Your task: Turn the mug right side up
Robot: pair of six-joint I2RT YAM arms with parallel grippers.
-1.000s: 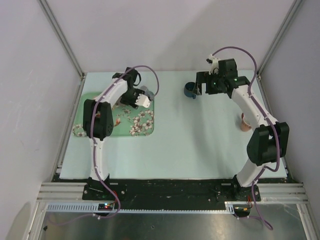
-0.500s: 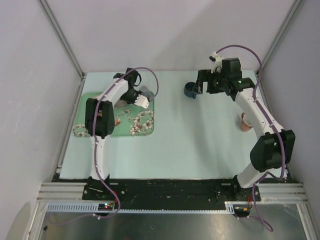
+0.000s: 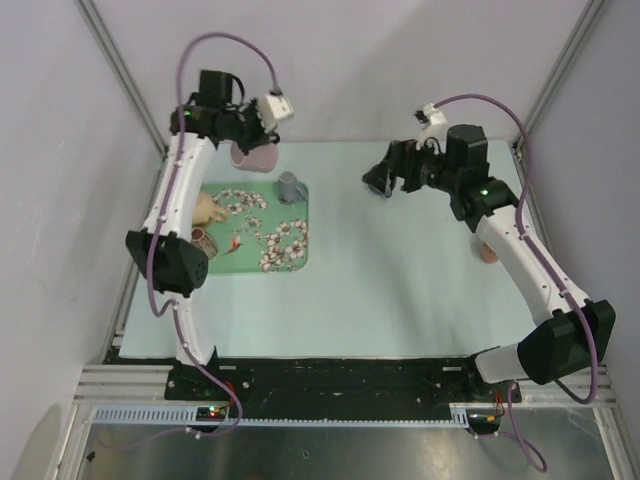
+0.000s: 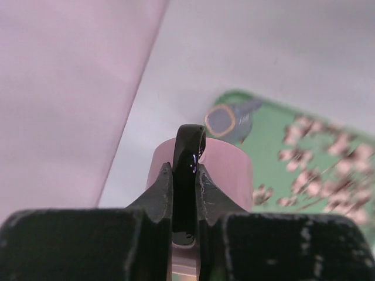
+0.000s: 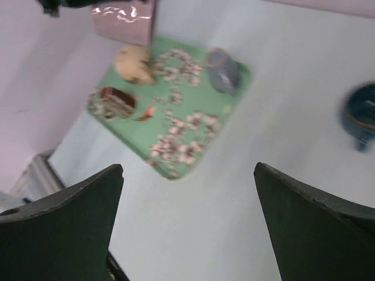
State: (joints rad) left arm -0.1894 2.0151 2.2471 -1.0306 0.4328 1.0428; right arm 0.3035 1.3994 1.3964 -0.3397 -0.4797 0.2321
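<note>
Next, I take the body of the pink mug with my right gripper and set the mug upright, because my left gripper holds the mug by its black handle and the body hangs below.
A pink mug with a black handle hangs in the air over the table's back left corner, behind the green tray. My left gripper is shut on that handle, its jaws pinching it from both sides, with the pink body beyond them. Which end of the mug faces up I cannot tell. The mug also shows at the top of the right wrist view. My right gripper is open and empty, above the table near a blue mug.
On the floral tray sit a small grey cup, a beige lump and a brown cup on its side. The blue mug stands at the back centre. A peach cup stands under the right arm.
My left gripper has shut on the pink mug's handle and lifted it off the tray to the back left. My right arm has stretched a little to the left.
</note>
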